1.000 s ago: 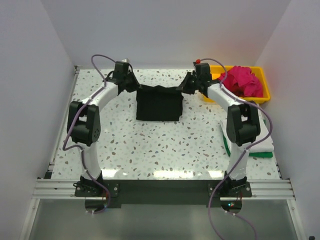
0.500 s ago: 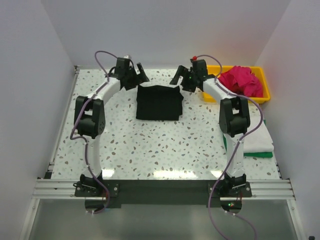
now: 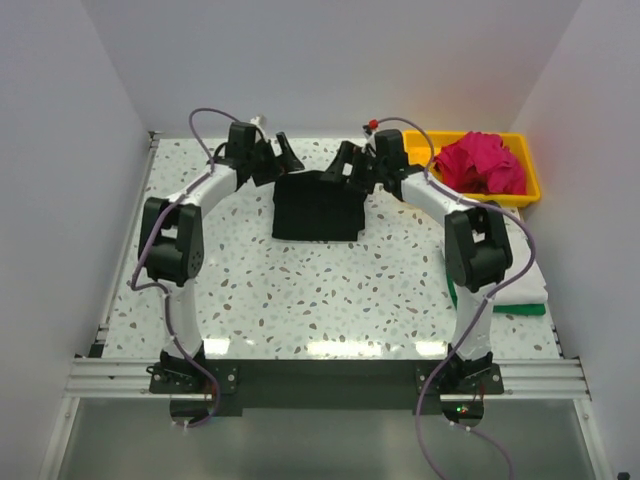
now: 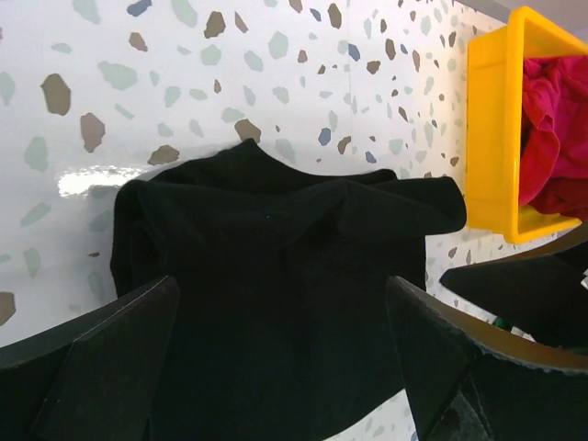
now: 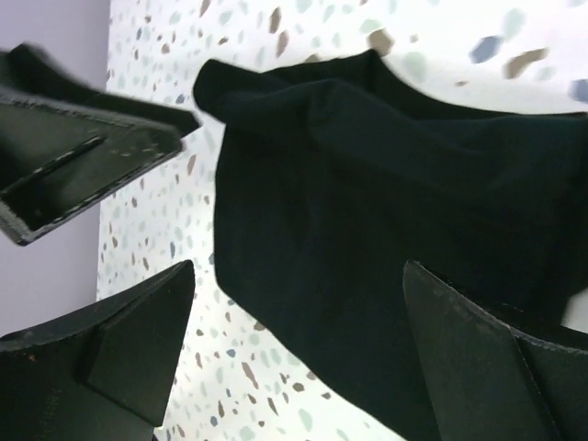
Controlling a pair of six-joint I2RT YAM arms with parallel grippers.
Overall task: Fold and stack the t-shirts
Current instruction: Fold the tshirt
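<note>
The black t-shirt's far edge (image 4: 299,197) bunches into a fold, so my grippers should pull the t-shirt (image 3: 315,215) closer and flat before my right gripper takes it to the stack.
The black t-shirt (image 3: 318,208) lies folded in a rough square on the far middle of the table. My left gripper (image 3: 281,156) hovers open over its far left corner, holding nothing. My right gripper (image 3: 341,166) hovers open over its far right corner, also empty. In the left wrist view the black t-shirt (image 4: 276,266) fills the space under my open left gripper (image 4: 280,285). In the right wrist view the black t-shirt (image 5: 386,220) lies under my open right gripper (image 5: 299,266). A crumpled magenta t-shirt (image 3: 485,162) sits in the tray. White (image 3: 515,283) and green (image 3: 522,308) t-shirts lie stacked at the right edge.
The yellow plastic tray (image 3: 531,190) stands at the back right corner, close to my right arm. Its side wall (image 4: 487,138) shows in the left wrist view. Speckled tabletop (image 3: 300,300) stretches in front of the black t-shirt. Walls close in the table on three sides.
Both grippers went from shut on the black t-shirt's far edge to open. The cloth dropped flat, and my right gripper drew slightly inward.
</note>
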